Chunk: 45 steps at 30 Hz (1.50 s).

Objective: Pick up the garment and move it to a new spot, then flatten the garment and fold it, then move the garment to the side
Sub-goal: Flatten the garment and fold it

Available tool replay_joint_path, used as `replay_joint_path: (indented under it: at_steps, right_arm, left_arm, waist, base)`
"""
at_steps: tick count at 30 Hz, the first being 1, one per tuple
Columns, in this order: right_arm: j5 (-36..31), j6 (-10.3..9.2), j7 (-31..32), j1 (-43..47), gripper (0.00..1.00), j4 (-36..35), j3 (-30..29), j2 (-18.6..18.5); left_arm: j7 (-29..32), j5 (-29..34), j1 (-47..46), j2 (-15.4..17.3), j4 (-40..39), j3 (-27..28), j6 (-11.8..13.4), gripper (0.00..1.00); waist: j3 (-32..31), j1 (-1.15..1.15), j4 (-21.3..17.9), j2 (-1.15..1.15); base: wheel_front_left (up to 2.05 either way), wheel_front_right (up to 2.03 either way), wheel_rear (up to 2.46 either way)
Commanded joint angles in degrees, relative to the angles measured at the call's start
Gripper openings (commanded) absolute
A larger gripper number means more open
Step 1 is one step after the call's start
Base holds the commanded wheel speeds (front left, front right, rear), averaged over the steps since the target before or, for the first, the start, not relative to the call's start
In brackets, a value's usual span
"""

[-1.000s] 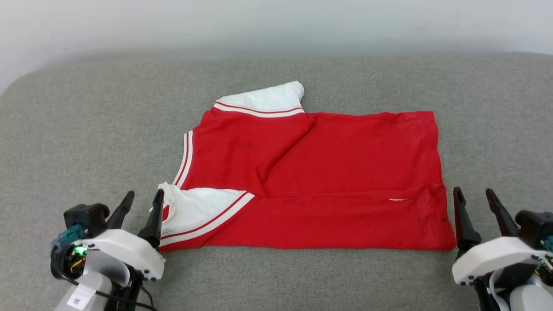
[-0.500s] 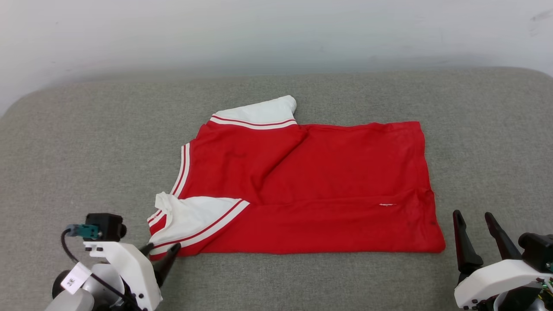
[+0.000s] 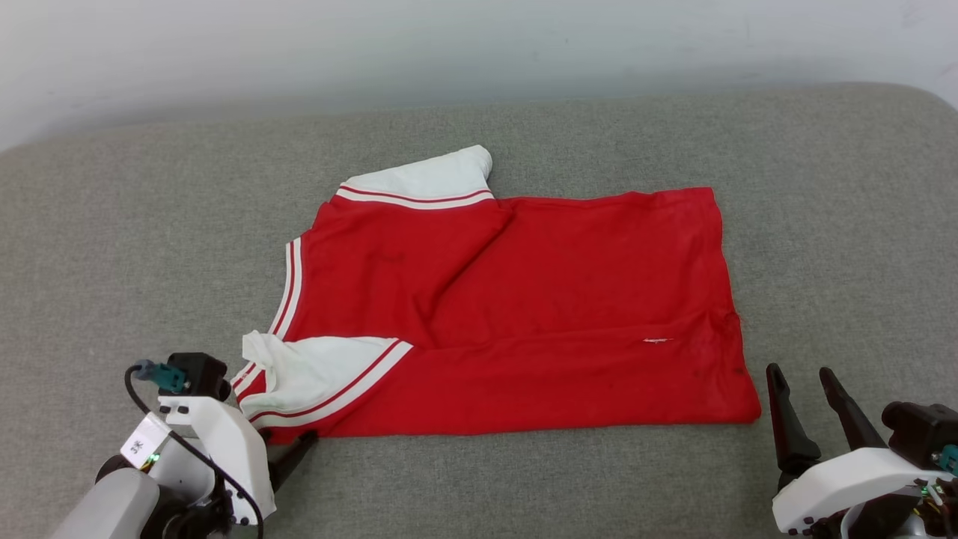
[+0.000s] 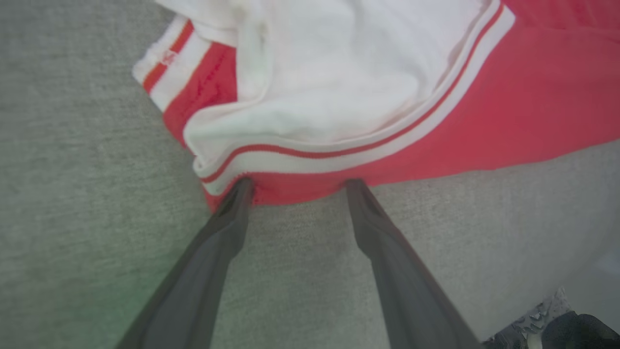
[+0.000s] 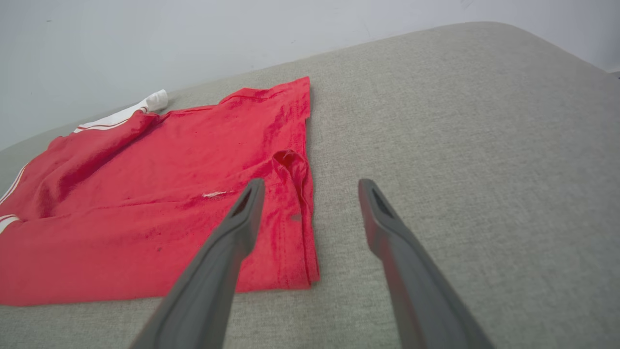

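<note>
The red hem (image 3: 748,382) will puff out into an open loop when I pinch it, because a small gap (image 5: 288,159) separates the hem's layers at the end of the fold.
The garment (image 3: 524,314) is a red jersey with white sleeves and striped trim. It lies spread on the grey cushion with its near part folded over and its front lettering hidden. At its near-left corner my left gripper (image 3: 293,449) lies low and open. In the left wrist view that left gripper (image 4: 300,184) has both fingertips (image 4: 242,189) touching the garment's (image 4: 339,97) red hem just below the white sleeve, and nothing is clamped. To the right of the garment's near-right corner, my right gripper (image 3: 798,372) stands open. The right wrist view shows the right gripper (image 5: 311,184) hovering over the garment's (image 5: 160,194) right edge.
The grey upholstered surface (image 3: 120,247) runs wide on all sides of the garment, with rounded far corners. A pale wall (image 3: 479,45) rises behind it. Past the cushion's near edge, a strip of floor (image 4: 596,271) shows in the left wrist view.
My left gripper has turned from fingers-up beside the sleeve to lying low, its tips now at the garment's near-left hem. The camera has shifted. The right gripper stays open near the right corner.
</note>
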Motion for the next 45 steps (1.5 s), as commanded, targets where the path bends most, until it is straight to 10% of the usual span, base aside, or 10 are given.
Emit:
replay_joint_path:
  at_steps: [1, 3, 4, 6, 18, 38, 41, 45]
  right_arm:
    - [0.42, -0.04, -0.31, -0.88, 1.0, 0.18, 0.13, 0.12]
    - [0.69, -0.05, -0.14, -0.87, 1.0, 0.5, 0.29, 0.12]
    - [0.85, -0.04, -0.05, -0.88, 1.0, 0.66, 0.35, 0.12]
    - [1.08, -0.04, 0.16, -0.93, 1.0, 0.77, 0.32, 0.12]
    - [1.72, -0.04, 4.44, -2.04, 1.0, 0.08, -1.09, 0.11]
    - [1.32, -0.03, 40.91, -11.84, 1.0, 9.28, 6.32, -5.6]
    - [3.24, 0.05, 43.5, -12.09, 0.0, 12.84, 8.2, -4.68]
    - [4.09, -0.04, 41.98, -13.73, 0.0, 12.65, 7.52, -5.6]
  left_arm:
    - [0.83, 0.2, 0.0, -1.57, 2.38, -1.63, -0.77, 1.0]
    - [2.43, 0.28, -0.16, -2.5, 4.54, -3.36, -1.71, 0.97]
    - [3.23, 0.25, -0.03, -3.04, 5.37, -4.27, -2.28, 0.46]
    - [3.48, -0.25, -0.28, -4.22, 6.54, -5.17, -3.26, 0.0]
    - [-3.93, 1.8, -2.04, -3.64, 7.01, -4.71, -5.07, 0.0]
    - [-9.29, 6.11, 0.62, 2.04, -13.11, -1.62, 1.39, 0.0]
    - [-10.4, 6.08, 0.72, 1.9, -13.35, -1.18, 1.68, 0.0]
    - [-11.63, 6.29, 1.15, 1.88, -12.85, -1.0, 1.86, 0.0]
  waist:
    - [0.36, 0.01, -0.19, -0.01]
    - [0.57, 0.01, -0.37, -0.01]
    - [0.64, 0.01, -0.41, -0.01]
    - [0.92, 0.01, -0.41, -0.01]
    - [0.87, 0.01, 0.32, -0.01]
    - [4.44, 0.01, 3.47, -0.01]
    - [4.98, 0.01, 3.75, -0.01]
    - [4.69, 0.01, 3.53, -0.01]
  base:
    - [0.0, 0.0, 0.0]
    - [0.0, 0.0, 0.0]
    - [0.0, 0.0, 0.0]
    - [0.0, 0.0, 0.0]
    - [0.0, 0.0, 0.0]
    - [0.0, 0.0, 0.0]
    - [0.0, 0.0, 0.0]
    - [0.0, 0.0, 0.0]
